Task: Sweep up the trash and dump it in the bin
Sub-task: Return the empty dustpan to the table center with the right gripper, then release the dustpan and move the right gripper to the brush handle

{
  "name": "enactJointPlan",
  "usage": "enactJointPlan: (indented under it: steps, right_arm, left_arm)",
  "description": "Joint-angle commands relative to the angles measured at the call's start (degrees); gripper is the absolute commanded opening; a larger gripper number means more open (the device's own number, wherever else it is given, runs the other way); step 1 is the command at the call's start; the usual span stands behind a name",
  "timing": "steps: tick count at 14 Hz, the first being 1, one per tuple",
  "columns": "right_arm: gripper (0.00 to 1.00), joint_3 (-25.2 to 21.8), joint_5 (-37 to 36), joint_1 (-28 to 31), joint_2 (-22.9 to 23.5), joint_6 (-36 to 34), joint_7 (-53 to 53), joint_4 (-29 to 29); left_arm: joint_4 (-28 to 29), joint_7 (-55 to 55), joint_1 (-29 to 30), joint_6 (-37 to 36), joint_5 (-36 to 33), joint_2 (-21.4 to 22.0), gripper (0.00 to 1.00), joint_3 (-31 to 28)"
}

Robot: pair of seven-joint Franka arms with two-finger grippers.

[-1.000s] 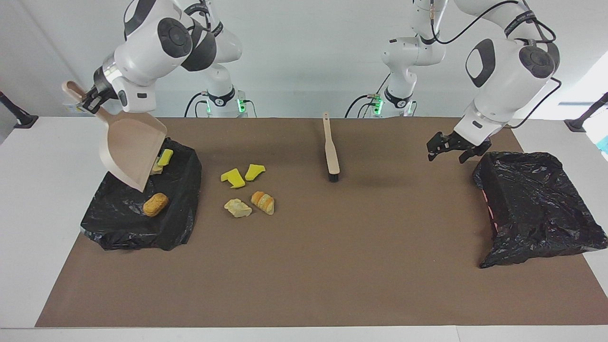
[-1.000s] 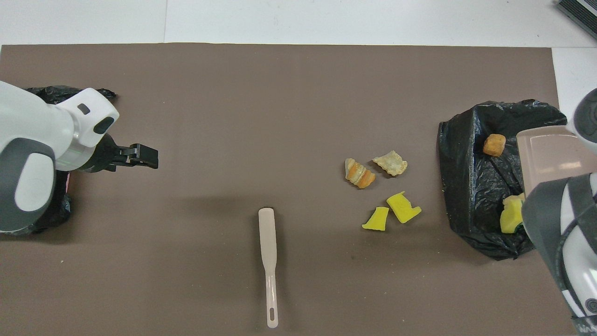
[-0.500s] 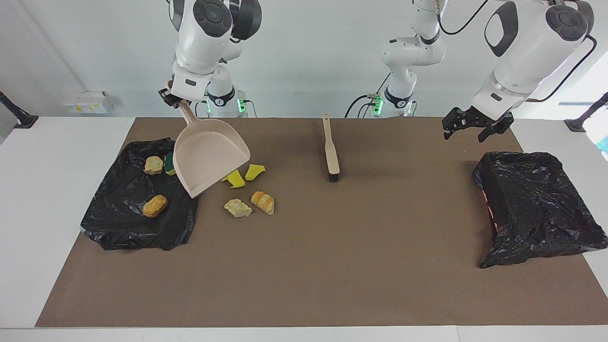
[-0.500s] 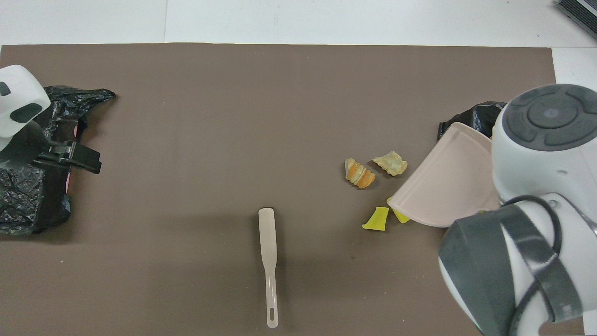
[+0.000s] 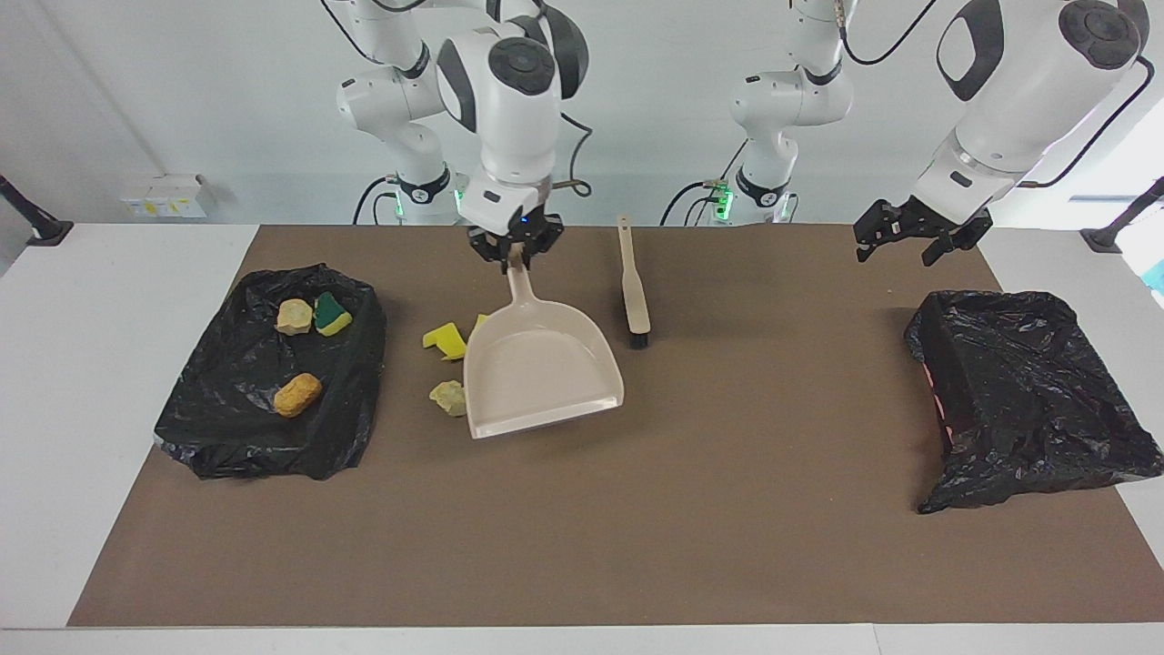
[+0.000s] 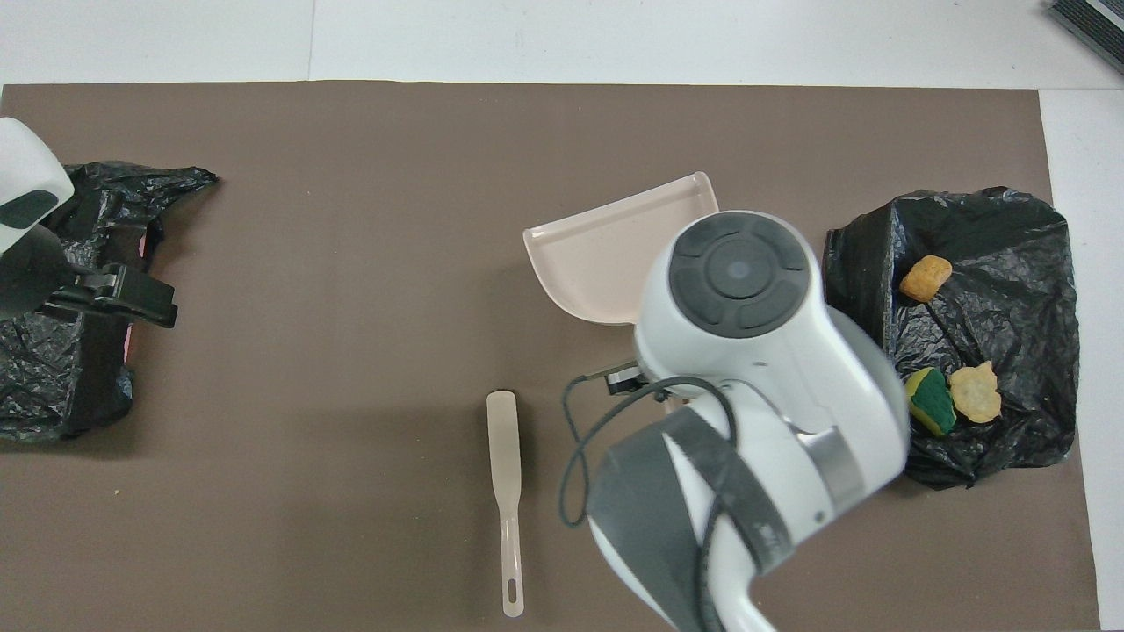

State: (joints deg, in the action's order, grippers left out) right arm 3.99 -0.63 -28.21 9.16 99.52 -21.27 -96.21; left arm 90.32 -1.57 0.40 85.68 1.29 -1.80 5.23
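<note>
Swept trash should slide cleanly off the dustpan's shallow pan (image 6: 622,256) when the robot tips the dustpan over the bin, because the pan has an open straight edge (image 6: 613,204).
My right gripper (image 5: 514,257) is shut on the handle of the beige dustpan (image 5: 541,364), whose pan hangs tilted over the loose trash beside the brush (image 5: 633,282). In the facing view a yellow sponge wedge (image 5: 444,339) and a tan lump (image 5: 447,398) show at the pan's edge; other pieces are covered. The black-bagged bin (image 5: 236,428) at the right arm's end holds an orange lump (image 5: 297,393), a tan lump (image 5: 294,316) and a green-faced sponge (image 5: 332,312). My left gripper (image 5: 914,238) hangs open over the mat near the second bag.
A second black-bagged bin (image 5: 1028,391) lies at the left arm's end of the brown mat (image 5: 637,528). In the overhead view my right arm hides the loose trash; the dustpan (image 6: 615,254), brush (image 6: 505,491) and bin (image 6: 1010,237) show.
The right arm swung the dustpan from above the bin toward the table's middle, over the loose trash. Pieces it tipped now lie in the bin. The left gripper rose and moved outward, toward the second bag.
</note>
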Motion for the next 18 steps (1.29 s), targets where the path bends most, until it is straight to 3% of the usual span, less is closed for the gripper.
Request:
enactJointPlan:
  steps: [1,4,6,13,18]
  right_arm:
    - [0.0,-0.2,5.5,-1.9,5.9,7.8,-9.1,2.1]
    - [0.0,-0.2,5.0,-4.6,16.8,14.6,-14.3,9.7]
    - [0.0,-0.5,4.8,-6.3,21.4,19.9,-15.3,12.0]
    - [0.0,-0.3,4.6,-5.9,21.5,24.0,-14.3,10.3]
    - [0.16,-0.3,5.6,-5.6,21.0,25.3,-13.2,8.1]
  left_arm:
    - [-0.6,1.8,0.6,-1.0,-0.7,0.0,1.0,0.6]
    - [-0.4,2.4,0.1,-0.5,-0.4,0.1,1.0,0.7]
    - [0.2,4.1,-0.4,0.2,-0.4,0.5,1.0,0.7]
    - [0.5,4.9,-0.5,0.4,-0.4,0.6,1.0,1.3]
    - [1.3,4.9,-1.2,1.4,-0.4,1.0,1.0,1.4]
